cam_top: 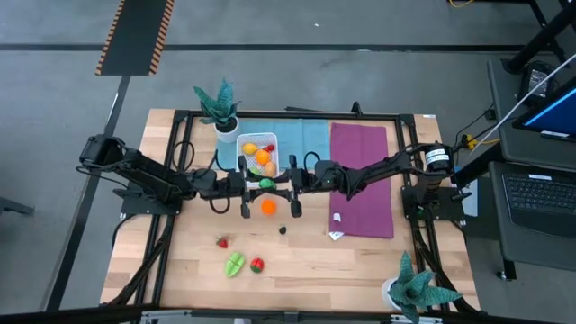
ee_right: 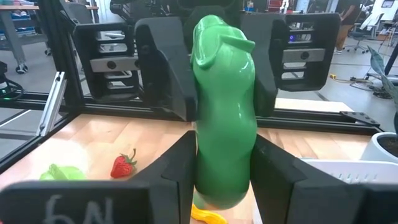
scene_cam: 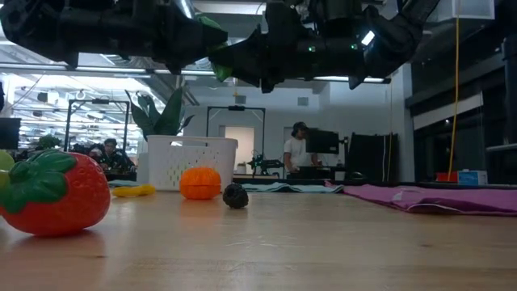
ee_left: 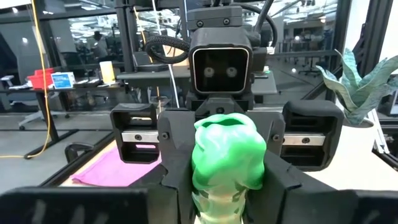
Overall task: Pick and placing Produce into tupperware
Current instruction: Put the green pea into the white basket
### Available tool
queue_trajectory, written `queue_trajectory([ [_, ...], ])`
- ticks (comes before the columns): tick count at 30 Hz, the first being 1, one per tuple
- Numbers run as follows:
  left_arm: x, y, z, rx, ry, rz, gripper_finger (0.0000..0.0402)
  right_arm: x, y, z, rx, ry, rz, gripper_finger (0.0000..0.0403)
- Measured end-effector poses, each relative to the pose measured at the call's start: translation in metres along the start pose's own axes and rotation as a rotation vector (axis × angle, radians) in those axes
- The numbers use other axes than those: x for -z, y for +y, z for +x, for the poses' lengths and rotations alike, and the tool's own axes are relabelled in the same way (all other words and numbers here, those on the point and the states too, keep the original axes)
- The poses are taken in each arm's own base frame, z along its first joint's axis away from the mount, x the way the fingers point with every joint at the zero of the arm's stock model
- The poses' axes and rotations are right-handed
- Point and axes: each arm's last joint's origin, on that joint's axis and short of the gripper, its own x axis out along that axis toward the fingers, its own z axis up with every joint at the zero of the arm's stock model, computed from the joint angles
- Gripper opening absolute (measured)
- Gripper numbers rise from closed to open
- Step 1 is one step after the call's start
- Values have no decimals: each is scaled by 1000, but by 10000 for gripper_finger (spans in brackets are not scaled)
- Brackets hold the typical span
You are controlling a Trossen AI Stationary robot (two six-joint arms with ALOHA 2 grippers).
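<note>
My right gripper should open and move away first, because both grippers are pinching the green vegetable (cam_top: 266, 183) at opposite ends. My left gripper will then lower the vegetable into the tupperware (cam_top: 257, 155).
A glossy green toy vegetable (cam_top: 266, 184) hangs in mid-air over the table's middle, between both grippers. My left gripper (cam_top: 256, 184) reaches it from the left and my right gripper (cam_top: 278, 184) from the right, each shut on it. The white tupperware (cam_top: 258, 155) sits just beyond them on its base, with orange, yellow and red pieces inside. On the wood lie an orange fruit (cam_top: 268, 206), a dark piece (cam_top: 283, 229), a strawberry (cam_top: 222, 241), a light green piece (cam_top: 234, 264) and a red tomato (cam_top: 257, 264). My left gripper (ee_left: 227, 190) pinches the nearer end of the green vegetable (ee_left: 227, 180) between its two fingers, coming level from the table's left. The piece is lifted clear of the table. My right gripper (ee_right: 224, 180) pinches the opposite end of the green vegetable (ee_right: 224, 168) between its two fingers (ee_right: 180, 174), coming level from the table's right. The left gripper's fingers (ee_right: 168, 68) show on the far part of the same piece.
A purple cloth (cam_top: 362, 180) lies right of centre, and a teal cloth (cam_top: 292, 139) lies under and beside the tupperware. Potted plants stand at the far left (cam_top: 219, 108) and the near right corner (cam_top: 414, 288). People stand in the room behind (scene_cam: 297, 149).
</note>
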Motion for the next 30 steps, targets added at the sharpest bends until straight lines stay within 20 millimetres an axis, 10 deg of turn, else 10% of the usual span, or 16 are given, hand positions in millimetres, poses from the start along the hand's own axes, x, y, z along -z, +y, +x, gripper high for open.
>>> queue_trajectory([
  [30, 1, 5, 1, -21, 9, 22, 108, 3, 0, 0, -24, 33, 69, 260],
])
